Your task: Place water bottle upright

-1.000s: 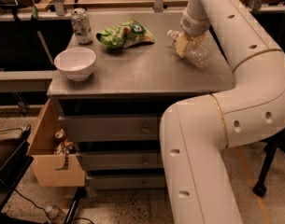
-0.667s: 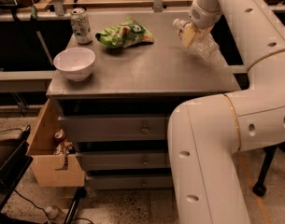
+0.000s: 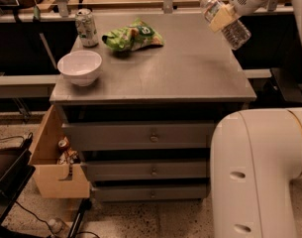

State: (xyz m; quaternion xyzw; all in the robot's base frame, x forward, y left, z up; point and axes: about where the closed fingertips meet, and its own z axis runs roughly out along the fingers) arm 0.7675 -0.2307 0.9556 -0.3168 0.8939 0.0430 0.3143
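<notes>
The water bottle is tilted in my gripper and its base (image 3: 242,39) is past the tabletop's edge, so I should turn the bottle upright over the tabletop (image 3: 224,71) before I lower it.
The water bottle (image 3: 230,28), clear crinkled plastic, hangs tilted in the air over the far right corner of the grey tabletop (image 3: 185,68), its cap end up and to the left, its base down and to the right. My gripper (image 3: 223,17) is shut on the bottle's middle, with a tan finger pad across it. The bottle is clear of the table surface. My white arm reaches in from the upper right, and its large lower segments fill the bottom right of the view.
A green-white soda can (image 3: 86,27) stands at the table's far left corner. A green chip bag (image 3: 132,35) lies near the back middle. A white bowl (image 3: 80,67) sits at the front left. Drawers sit below the tabletop, and a wooden box (image 3: 54,165) hangs at the left.
The gripper has lifted the bottle off the table and carried it up and toward the far right corner. The other objects have not moved.
</notes>
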